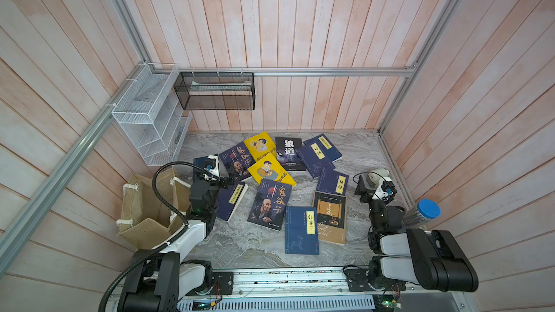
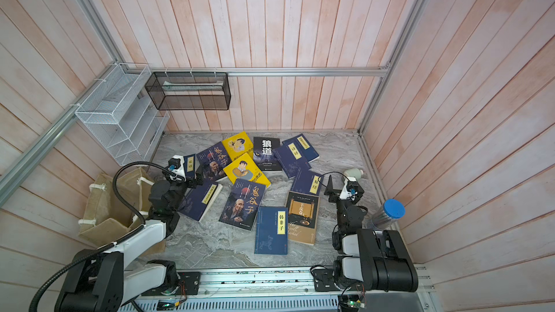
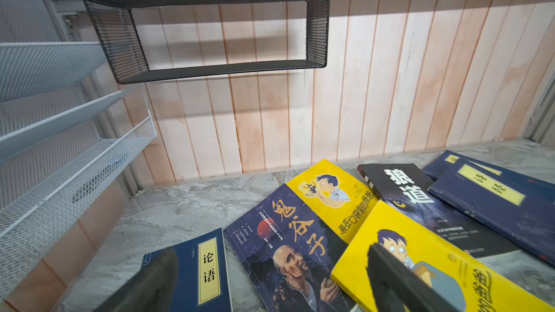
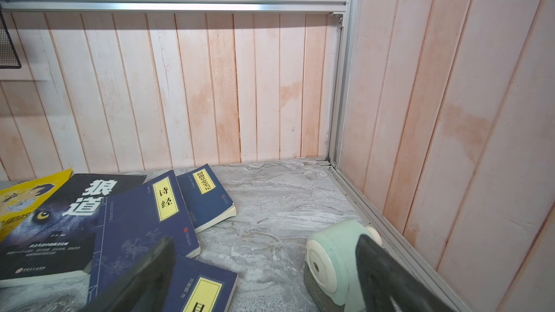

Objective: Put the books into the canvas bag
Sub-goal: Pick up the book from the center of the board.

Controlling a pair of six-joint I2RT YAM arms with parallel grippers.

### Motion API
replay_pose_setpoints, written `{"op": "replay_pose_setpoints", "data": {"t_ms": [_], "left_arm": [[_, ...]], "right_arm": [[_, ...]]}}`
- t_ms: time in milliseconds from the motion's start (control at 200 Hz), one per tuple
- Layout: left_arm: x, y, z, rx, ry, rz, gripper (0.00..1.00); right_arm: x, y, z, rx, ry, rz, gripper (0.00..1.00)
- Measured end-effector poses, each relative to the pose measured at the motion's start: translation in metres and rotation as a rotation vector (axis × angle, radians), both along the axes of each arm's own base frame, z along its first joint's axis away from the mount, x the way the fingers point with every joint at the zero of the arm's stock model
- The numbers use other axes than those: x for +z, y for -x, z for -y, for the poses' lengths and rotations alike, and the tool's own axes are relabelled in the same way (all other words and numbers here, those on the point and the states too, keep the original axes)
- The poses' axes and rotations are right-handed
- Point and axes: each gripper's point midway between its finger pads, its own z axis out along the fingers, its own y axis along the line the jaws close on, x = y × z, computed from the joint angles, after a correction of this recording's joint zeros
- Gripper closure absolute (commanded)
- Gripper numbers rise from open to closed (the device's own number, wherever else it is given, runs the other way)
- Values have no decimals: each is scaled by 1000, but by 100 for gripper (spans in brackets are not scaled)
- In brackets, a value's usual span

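The navy book (image 2: 199,203) closest to the canvas bag is lying flat and at a slant, so the robot's right gripper should steady the book's label side while the left gripper grabs the spine (image 2: 183,204).
Several books lie flat and overlapping on the marble table (image 1: 354,151), mostly navy with yellow labels (image 1: 301,231), two yellow cartoon covers (image 1: 271,169) and a black one (image 1: 289,153). The tan canvas bag (image 1: 150,205) stands open at the near left, beside my left arm. My left gripper (image 3: 270,283) hangs open well above a navy portrait book (image 3: 288,253), between a navy labelled book (image 3: 207,268) and a yellow one (image 3: 426,253). My right gripper (image 4: 264,277) is open over bare marble at the right, holding nothing. One finger is over a navy book (image 4: 204,289).
A mint pencil sharpener (image 4: 333,259) sits right by my right gripper's outer finger. A clear jar with a blue lid (image 1: 428,210) stands at the right wall. A white wire rack (image 1: 150,118) and a black mesh basket (image 1: 214,90) hang in the back left corner.
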Motion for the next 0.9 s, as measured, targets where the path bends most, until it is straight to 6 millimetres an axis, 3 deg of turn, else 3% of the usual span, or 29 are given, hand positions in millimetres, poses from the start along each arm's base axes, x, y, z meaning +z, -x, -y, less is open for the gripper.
{"op": "replay_pose_setpoints", "data": {"t_ms": [175, 255, 345, 480, 725, 900], "left_arm": [[49, 0, 1, -4, 26, -7, 0], [62, -2, 0, 7, 47, -45, 0], [59, -4, -1, 18, 71, -119, 0], [19, -12, -3, 47, 99, -302, 0], [-96, -29, 1, 80, 137, -715, 0], [-127, -49, -4, 101, 187, -829, 3]], "right_arm": [[28, -16, -17, 40, -11, 16, 7], [38, -28, -41, 93, -8, 1, 7], [44, -40, -77, 164, -7, -25, 7], [44, -62, -137, 265, -21, -108, 8], [34, -88, -269, 454, -123, -296, 13], [13, -102, -346, 533, -240, -494, 19]]}}
